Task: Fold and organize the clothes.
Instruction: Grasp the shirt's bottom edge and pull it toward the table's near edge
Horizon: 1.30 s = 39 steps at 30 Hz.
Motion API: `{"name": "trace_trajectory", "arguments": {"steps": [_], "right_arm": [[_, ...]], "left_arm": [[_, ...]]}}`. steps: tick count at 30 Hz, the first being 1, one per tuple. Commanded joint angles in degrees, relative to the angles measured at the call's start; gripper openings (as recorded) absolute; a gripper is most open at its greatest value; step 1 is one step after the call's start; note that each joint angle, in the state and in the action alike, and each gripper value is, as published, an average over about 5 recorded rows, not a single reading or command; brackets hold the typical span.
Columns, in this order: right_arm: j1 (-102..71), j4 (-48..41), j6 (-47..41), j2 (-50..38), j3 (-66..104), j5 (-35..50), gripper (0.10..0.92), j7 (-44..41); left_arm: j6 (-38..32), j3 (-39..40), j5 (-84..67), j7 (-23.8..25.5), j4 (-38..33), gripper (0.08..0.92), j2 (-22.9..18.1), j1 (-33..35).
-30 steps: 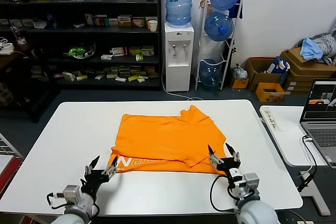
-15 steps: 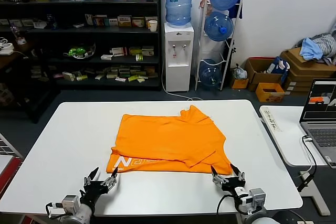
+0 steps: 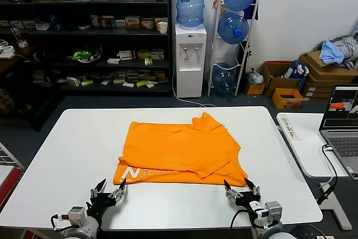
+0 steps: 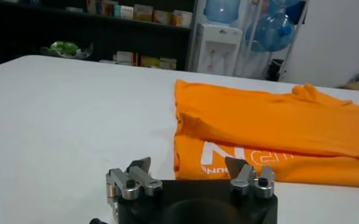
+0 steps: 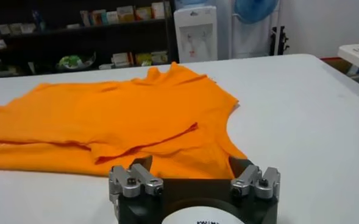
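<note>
My left gripper and my right gripper are to drag the T-shirt's near corners closer (image 3: 243, 183) before they take the orange T-shirt's far edge (image 3: 160, 124), because that edge lies deep across the table.
The orange T-shirt (image 3: 182, 149) lies folded on the white table (image 3: 67, 144), with white lettering (image 3: 140, 174) showing along its near left edge. It also shows in the left wrist view (image 4: 270, 131) and in the right wrist view (image 5: 115, 122). My left gripper (image 3: 108, 190) is open and empty, low over the table just short of the shirt's near left corner. My right gripper (image 3: 241, 189) is open and empty, just short of the shirt's near right corner. Neither touches the fabric.
A second white table (image 3: 305, 138) with a laptop (image 3: 341, 121) stands at the right. Behind are dark shelves (image 3: 84, 32), a water dispenser (image 3: 190, 54), a bottle rack (image 3: 234, 32) and cardboard boxes (image 3: 324, 68) with a bluish-grey cloth heap.
Both grippers have drawn back from the shirt's near edge toward me and dropped lower; the right one was over the near right corner. The shirt lies as before.
</note>
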Motion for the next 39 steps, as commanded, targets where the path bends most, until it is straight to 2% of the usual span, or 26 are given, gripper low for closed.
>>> {"name": "trace_trajectory", "arguments": {"steps": [1,6,24,27,31,39], "right_arm": [[-0.23,0.03,-0.44,-0.01,0.18,0.26,0.814,0.14],[-0.25,0.05,-0.89,-0.01,0.22,0.46,0.703,0.58],[-0.79,0.22,-0.37,-0.06,0.44,0.51,0.192,0.89],[-0.83,0.30,-0.31,-0.20,0.50,0.65,0.144,1.08],[-1.49,1.43,-0.35,-0.91,0.79,1.51,0.124,1.56],[-8.66,9.08,-2.02,-6.96,1.98,4.88,0.124,4.33]], "left_arm": [[0.08,0.11,0.02,0.11,1.05,0.823,-0.11,-0.49],[0.13,0.42,0.16,0.18,1.63,0.786,-0.22,-0.60],[-0.57,0.77,0.75,0.40,1.85,0.277,-0.53,-1.44],[-0.60,0.75,0.96,0.30,1.71,0.190,-0.51,-1.25],[-0.53,0.56,0.68,0.01,0.55,0.099,-0.08,-0.76],[2.63,-1.45,-6.56,-3.83,-6.75,0.091,5.11,3.78]]}}
